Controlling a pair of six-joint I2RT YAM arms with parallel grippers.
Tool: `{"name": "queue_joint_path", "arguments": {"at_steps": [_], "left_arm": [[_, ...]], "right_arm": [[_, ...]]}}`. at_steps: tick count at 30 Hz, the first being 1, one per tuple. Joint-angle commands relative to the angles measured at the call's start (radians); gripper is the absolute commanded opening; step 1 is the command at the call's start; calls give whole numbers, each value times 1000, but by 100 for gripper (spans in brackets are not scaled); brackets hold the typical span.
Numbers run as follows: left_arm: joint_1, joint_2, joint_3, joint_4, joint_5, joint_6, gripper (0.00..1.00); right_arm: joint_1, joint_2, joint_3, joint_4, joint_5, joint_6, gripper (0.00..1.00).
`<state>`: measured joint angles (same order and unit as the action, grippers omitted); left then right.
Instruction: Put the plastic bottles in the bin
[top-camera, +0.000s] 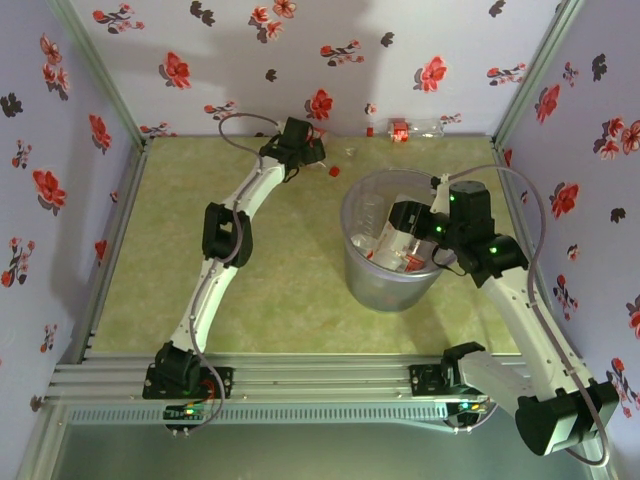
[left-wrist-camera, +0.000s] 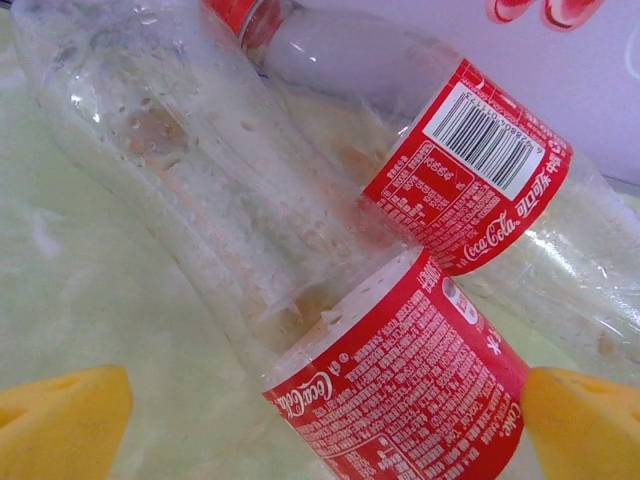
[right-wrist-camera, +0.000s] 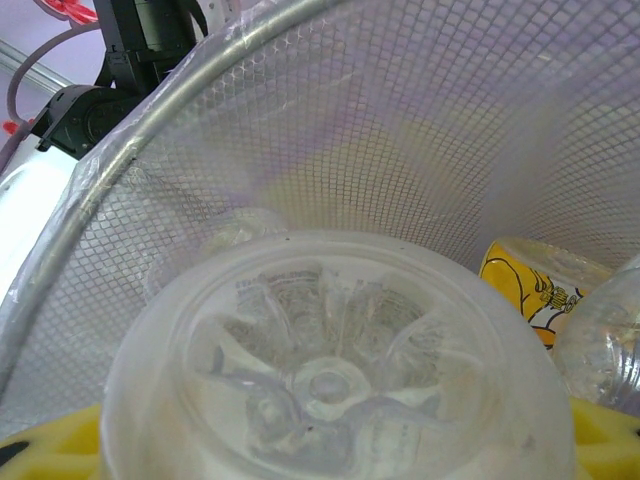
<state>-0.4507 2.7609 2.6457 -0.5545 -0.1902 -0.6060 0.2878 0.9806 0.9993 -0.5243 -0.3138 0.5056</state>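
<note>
My left gripper is to drag the near bottle clear first and then close on its label (left-wrist-camera: 405, 378), because the near bottle leans against the far bottle (left-wrist-camera: 400, 238) by the back wall.
Two clear plastic bottles with red Coca-Cola labels lie side by side on the green mat in the left wrist view. My left gripper (left-wrist-camera: 320, 435) is open, its yellow fingertips (left-wrist-camera: 60, 425) wide on either side of the near bottle's label. From above, the left gripper (top-camera: 303, 140) sits near the back wall. My right gripper (top-camera: 415, 235) is inside the bin (top-camera: 372, 282), shut on a clear bottle whose ribbed base (right-wrist-camera: 330, 380) faces the right wrist camera. A yellow bottle (right-wrist-camera: 530, 290) and another clear one (right-wrist-camera: 600, 350) lie in the bin.
A red-labelled bottle (top-camera: 405, 130) lies against the back wall, and the red cap (top-camera: 331, 172) left of the bin is on the near bottle's neck. The bin's metal rim and mesh wall (right-wrist-camera: 300, 130) curve close around the right gripper. Flowered walls enclose the mat.
</note>
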Motion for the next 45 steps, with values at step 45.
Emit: {"name": "queue_joint_path", "arguments": {"at_steps": [45], "left_arm": [[48,-355,-623,48,-132,24,100]], "right_arm": [[12,-9,-44,-89,9,21,64]]}}
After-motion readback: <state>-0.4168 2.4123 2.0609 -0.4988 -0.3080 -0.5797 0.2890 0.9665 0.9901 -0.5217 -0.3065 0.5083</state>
